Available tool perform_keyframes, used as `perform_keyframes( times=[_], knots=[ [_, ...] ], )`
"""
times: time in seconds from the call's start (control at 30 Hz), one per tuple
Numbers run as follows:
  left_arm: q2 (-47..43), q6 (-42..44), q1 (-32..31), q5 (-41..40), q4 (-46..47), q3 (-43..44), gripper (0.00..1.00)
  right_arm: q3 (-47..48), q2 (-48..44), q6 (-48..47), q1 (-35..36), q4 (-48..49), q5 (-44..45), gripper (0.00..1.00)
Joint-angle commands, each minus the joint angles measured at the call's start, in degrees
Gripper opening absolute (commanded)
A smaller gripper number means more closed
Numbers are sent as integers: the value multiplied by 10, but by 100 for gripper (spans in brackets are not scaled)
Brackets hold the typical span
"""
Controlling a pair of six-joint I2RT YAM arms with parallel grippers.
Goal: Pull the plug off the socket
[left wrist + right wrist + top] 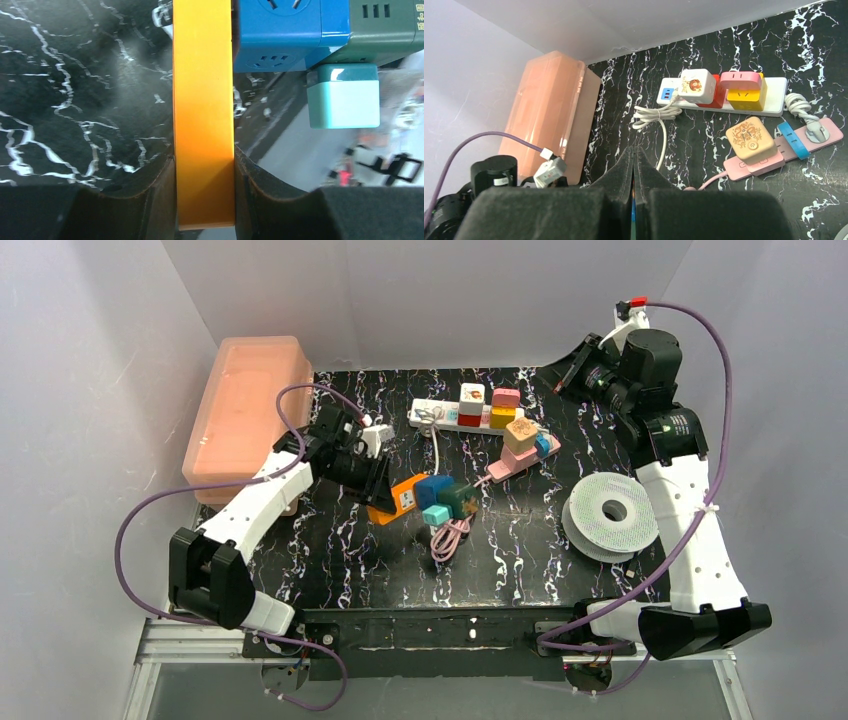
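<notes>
My left gripper should keep lowering the orange power strip until it rests, then let go, because the strip hangs over clear black tabletop, held across its loose end.
The orange power strip is held up off the table with a coiled pink cable below it. A blue cube adapter, a dark green block and a small teal plug sit on it. My left gripper is shut on the strip's left end. In the left wrist view the orange strip is clamped between my fingers, with the blue cube, the green block and the teal plug to its right. My right gripper is raised at the back right, shut and empty.
A long white strip with several coloured adapters lies at the back, and a pink strip with a tan cube lies beside it. A pink lidded bin stands at the back left. A white tape roll lies at the right.
</notes>
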Motion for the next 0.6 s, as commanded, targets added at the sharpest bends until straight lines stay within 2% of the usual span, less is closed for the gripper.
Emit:
perform_keyframes(
  times=[0.0,0.13,0.47,0.57],
  knots=[
    [-10,110,-14,-42,-4,-40,0,-11,-18,-11,-2,34,-12,1],
    [7,143,-25,-107,36,-68,0,-21,-24,-10,-3,41,-9,1],
    [82,166,-45,-152,135,-108,0,-23,-23,-7,-2,44,-11,1],
    [91,165,-55,-150,129,-105,24,-28,-24,-7,-2,45,-10,1]
  ],
)
